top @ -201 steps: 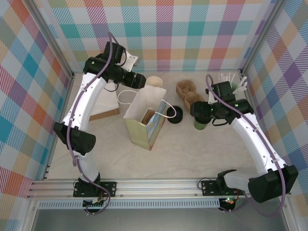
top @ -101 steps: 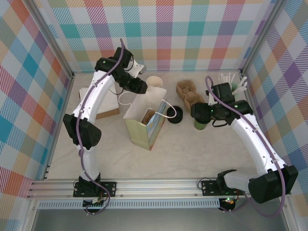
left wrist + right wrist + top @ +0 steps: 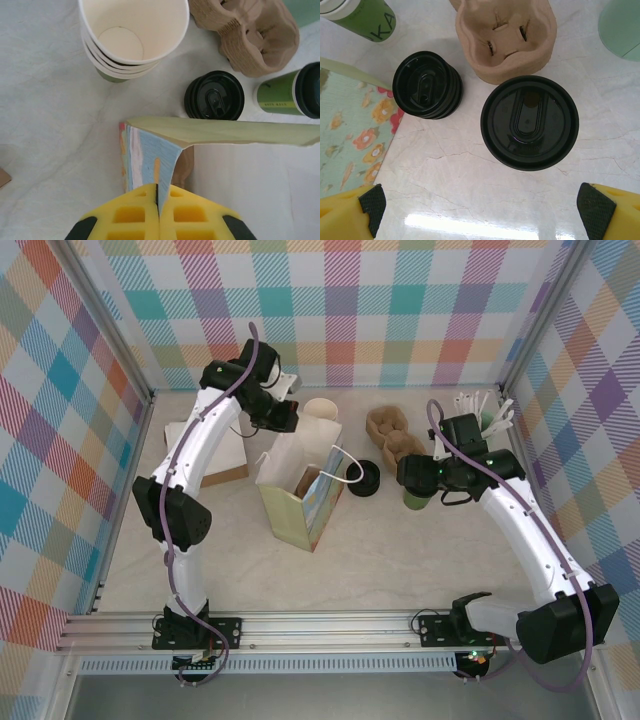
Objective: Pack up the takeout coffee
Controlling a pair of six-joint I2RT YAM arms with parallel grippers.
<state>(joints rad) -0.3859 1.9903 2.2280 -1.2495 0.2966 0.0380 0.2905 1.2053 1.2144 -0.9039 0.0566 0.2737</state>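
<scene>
The paper bag stands crooked (image 3: 290, 508) and my left gripper is closed on its back rim (image 3: 308, 421), so next my left gripper pulls the bag's rim back, straightens the bag and lets it go.
The takeout coffee (image 3: 417, 497) is a dark green cup with its black lid (image 3: 530, 122) on, standing right of the paper bag (image 3: 300, 495). My right gripper (image 3: 412, 472) hovers directly over it, open, with the yellow fingertips (image 3: 370, 202) spread wide on either side and nothing between them. The cup also appears at the right edge of the left wrist view (image 3: 282, 93). My left gripper (image 3: 158, 195) is shut on the bag's back rim (image 3: 225, 132), holding the mouth open, and stands at the bag's far side (image 3: 287, 422).
A stack of cream-rimmed cups (image 3: 322, 410) stands behind the bag. A stack of black lids (image 3: 362, 478) lies between the bag and the coffee. Brown pulp carriers (image 3: 392, 435) sit behind. A mint pot of sticks (image 3: 490, 415) is at the back right, a cardboard box (image 3: 205, 465) at the left.
My left gripper has swung in to the bag's back rim and closed on it; the near handle has shifted. The right arm has stayed still over the cup.
</scene>
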